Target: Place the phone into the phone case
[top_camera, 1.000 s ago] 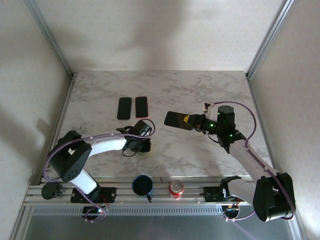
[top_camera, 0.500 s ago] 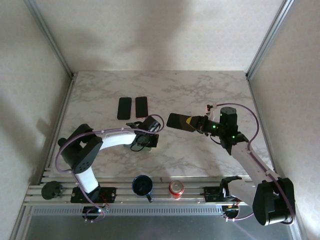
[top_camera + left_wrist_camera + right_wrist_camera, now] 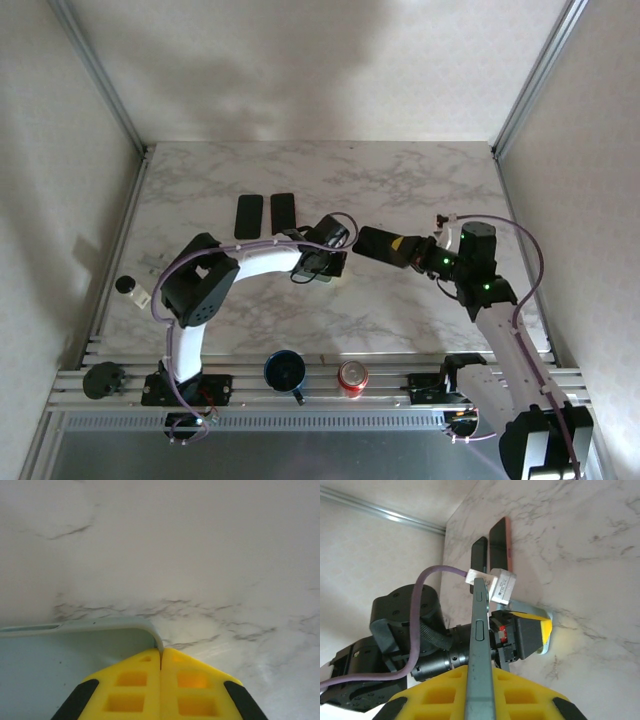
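The phone [image 3: 377,245] case's open side [image 3: 70,672] faces up, so my left gripper should keep moving the case toward the phone and let it go flat on the marble.
My right gripper [image 3: 415,252] is shut on the phone [image 3: 380,243], a dark slab held above the table with its free end toward the left arm. In the right wrist view the phone [image 3: 481,640] stands edge-on between the yellow fingers [image 3: 435,695]. The phone case [image 3: 60,665] is pale blue-green and lies on the marble. My left gripper [image 3: 161,655] is shut on its rim near a rounded corner. From above, the left gripper [image 3: 330,270] sits just left of the phone, with the case [image 3: 338,277] mostly hidden under it.
Two more dark phones [image 3: 248,216] [image 3: 283,214] lie side by side at the back left of the marble table [image 3: 420,190]. A blue mug [image 3: 284,371] and a red can [image 3: 352,376] stand on the front rail. Walls close in both sides.
The left gripper has closed on the case and slid right with it, toward the middle. The right arm has drawn the phone a little to the right.
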